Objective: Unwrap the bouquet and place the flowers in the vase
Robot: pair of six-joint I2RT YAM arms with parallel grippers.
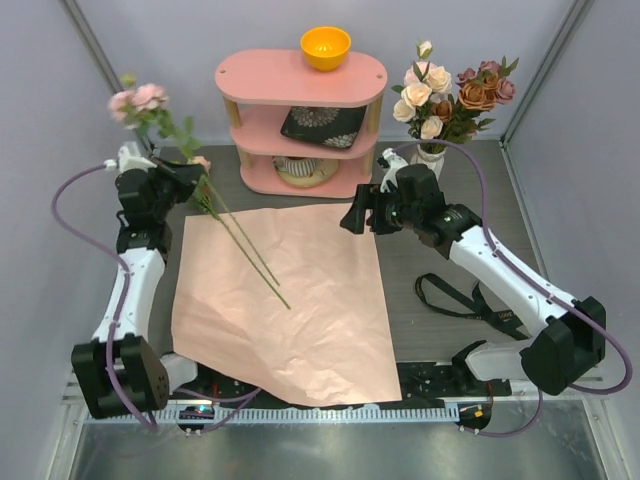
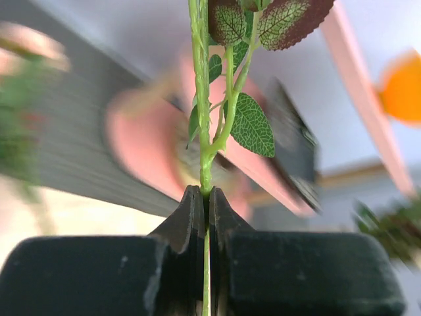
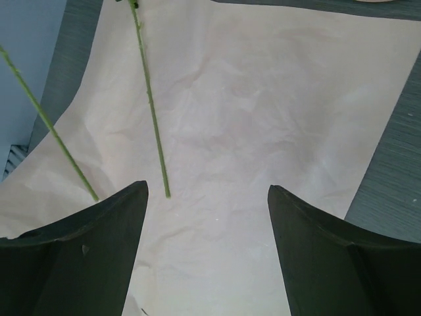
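Observation:
The robot's right gripper should take the stem [image 1: 181, 137] by its leaves and carry it over, because the white vase [image 1: 429, 160] stands far across from the flower in the left gripper.
The bouquet's salmon-pink wrapping paper [image 1: 285, 300] lies spread flat on the table. My left gripper [image 1: 192, 183] is shut on the green stem of one of two flowers; the other lies on the paper. The held one's pink heads stand up at the back left and the long stems [image 1: 250, 255] trail down over the paper. In the left wrist view the fingers [image 2: 191, 217] pinch a thin stem [image 2: 205, 164] below its leaves [image 2: 253, 125]. My right gripper [image 1: 350, 218] hangs open over the paper's far right corner, holding nothing; two stem ends [image 3: 150, 112] show beyond it [image 3: 207, 191]. The white vase [image 1: 430, 158] at the back right holds several roses [image 1: 450, 95].
A pink three-tier shelf [image 1: 300, 75] stands at the back centre with an orange bowl [image 1: 325, 46] on top and a patterned dish [image 1: 322, 125] inside. A black ribbon [image 1: 455, 300] lies on the table right of the paper, under my right arm.

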